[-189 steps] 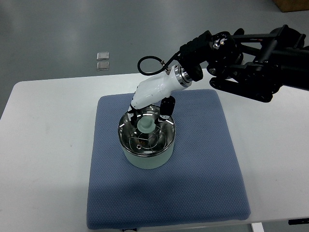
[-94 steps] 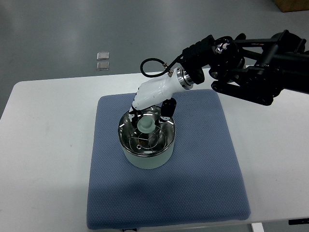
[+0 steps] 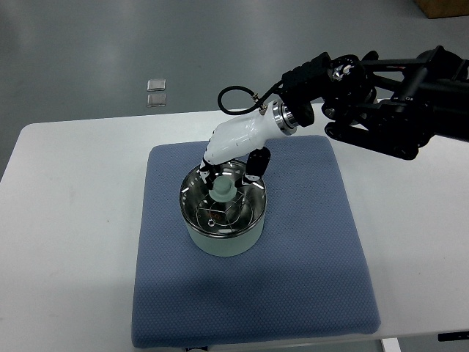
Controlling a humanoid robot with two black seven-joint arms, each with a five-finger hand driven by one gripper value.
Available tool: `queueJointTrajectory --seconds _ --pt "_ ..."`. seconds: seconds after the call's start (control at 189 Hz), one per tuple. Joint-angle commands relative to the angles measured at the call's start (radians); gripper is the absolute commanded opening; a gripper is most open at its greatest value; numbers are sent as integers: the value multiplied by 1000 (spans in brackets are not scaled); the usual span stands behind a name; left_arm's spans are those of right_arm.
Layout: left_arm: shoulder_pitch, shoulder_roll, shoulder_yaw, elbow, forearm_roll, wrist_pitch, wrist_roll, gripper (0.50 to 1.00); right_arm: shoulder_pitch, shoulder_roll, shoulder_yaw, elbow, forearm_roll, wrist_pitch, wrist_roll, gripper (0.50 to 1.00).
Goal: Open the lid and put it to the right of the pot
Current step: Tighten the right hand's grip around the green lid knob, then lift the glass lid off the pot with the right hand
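The glass lid (image 3: 223, 191) lets shiny steel (image 3: 238, 216) show through, so the pot should be empty of food when I lift the lid off.
A pale green pot (image 3: 221, 240) stands on the blue mat (image 3: 308, 249), left of its middle. Its glass lid (image 3: 236, 213) with a steel rim sits on it, and a pale green knob (image 3: 222, 190) rises from the lid's centre. My right hand (image 3: 229, 173) comes in from the upper right on a white forearm and holds on from the far side of the knob. Its dark fingers (image 3: 253, 164) hang down on either side of the knob, closed around it and gripping it. The lid lies flat on the pot.
The mat lies on a white table (image 3: 66, 220), with bare mat to the right of the pot. The black arm links (image 3: 381, 110) hang over the table's far right. Two small pale squares (image 3: 155, 93) lie on the grey floor beyond.
The right forearm and wrist have shifted slightly right and to the front, and the fingers have drawn a little closer around the knob. Pot and lid have not moved.
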Motion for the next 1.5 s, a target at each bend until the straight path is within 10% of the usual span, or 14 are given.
queueJointTrajectory --seconds 0.0,0.54,0.81,1.497 --pt "0 0 0 0 0 0 0 1000 -7 3 0 0 0 -5 1 666" --pt "0 0 0 0 0 0 0 1000 -16 4 2 0 0 -8 1 648" --pt "0 0 0 0 0 0 0 1000 -24 11 2 0 0 -5 1 500" --pt "0 0 0 0 0 0 0 1000 -7 -17 22 11 8 5 22 500"
